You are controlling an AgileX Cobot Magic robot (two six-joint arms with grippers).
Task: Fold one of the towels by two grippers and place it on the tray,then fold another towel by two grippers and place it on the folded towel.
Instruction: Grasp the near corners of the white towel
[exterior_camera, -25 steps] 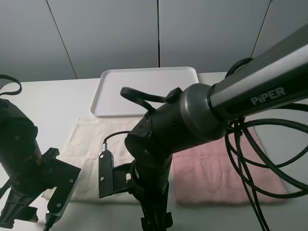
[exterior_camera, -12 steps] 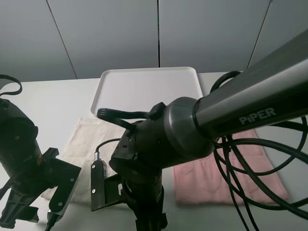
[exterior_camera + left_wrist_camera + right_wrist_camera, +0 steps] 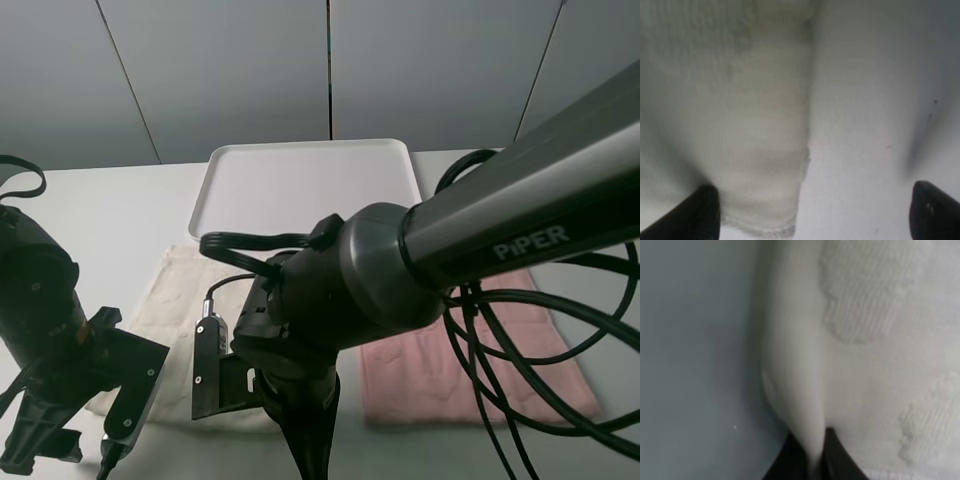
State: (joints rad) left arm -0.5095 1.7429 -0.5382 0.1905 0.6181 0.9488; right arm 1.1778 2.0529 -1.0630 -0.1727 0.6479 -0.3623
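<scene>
Next, my left gripper closes on the loose front corner [image 3: 787, 222] before both grippers fold the towel, because only my right gripper is pinching the cream towel's edge [image 3: 807, 415].
The cream towel [image 3: 170, 292] lies flat on the table in front of the white tray [image 3: 300, 185], and the pink towel [image 3: 445, 370] lies flat to its right. My right arm [image 3: 330, 300] reaches across the middle and covers much of the cream towel. In the right wrist view my right gripper [image 3: 812, 455] is shut on a raised pinch of the cream towel's [image 3: 875, 340] edge. In the left wrist view my left gripper [image 3: 817, 212] stands open over a corner of the cream towel [image 3: 765, 130], one fingertip [image 3: 702, 210] on the cloth and the other above bare table.
The left arm [image 3: 50, 320] sits low at the left front of the table. Loops of black cable [image 3: 540, 340] hang over the pink towel. Grey wall panels stand behind the tray.
My right gripper has closed on the cream towel's edge, and the right arm has shifted left over that towel. The left arm and its open gripper have not moved.
</scene>
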